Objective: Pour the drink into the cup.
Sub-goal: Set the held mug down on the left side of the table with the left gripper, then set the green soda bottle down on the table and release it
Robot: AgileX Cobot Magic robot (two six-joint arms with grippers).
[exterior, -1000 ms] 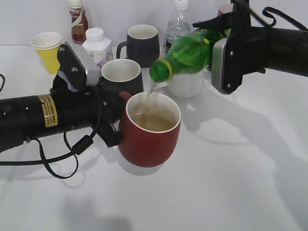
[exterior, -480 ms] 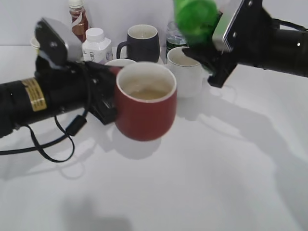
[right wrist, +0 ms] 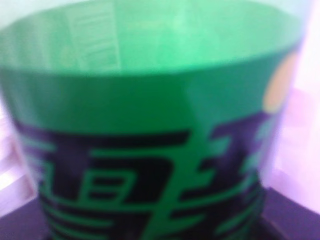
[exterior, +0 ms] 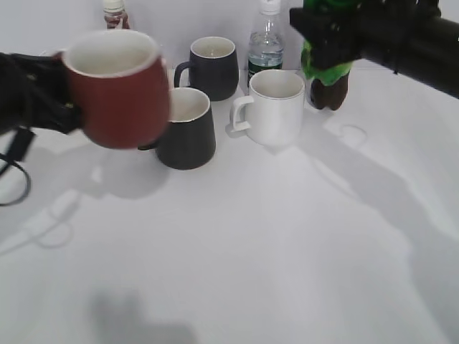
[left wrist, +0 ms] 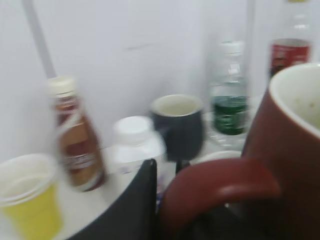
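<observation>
The cup is upright with the table before the yellow paper cup open, so my left gripper should continue to lower the cup there and release once it rests.
The cup, a red-brown mug with a cream inside, hangs in the air at the left, upright. My left gripper is shut on its handle. In the left wrist view the cup and its loop handle fill the right side, with one black finger of the gripper against the handle. The drink, a green bottle, is upright at the back right, held by my right gripper; its neck is out of view at the top. The drink's label fills most of the right wrist view, and the fingers show at both bottom corners.
Two black mugs and a white mug stand mid-table. A clear bottle and a dark cola bottle stand behind. The left wrist view shows a yellow paper cup, a brown bottle and a white jar.
Pouring has stopped. My left gripper carried the cup up and to the left. My right gripper turned the drink upright and drew it back to the right.
</observation>
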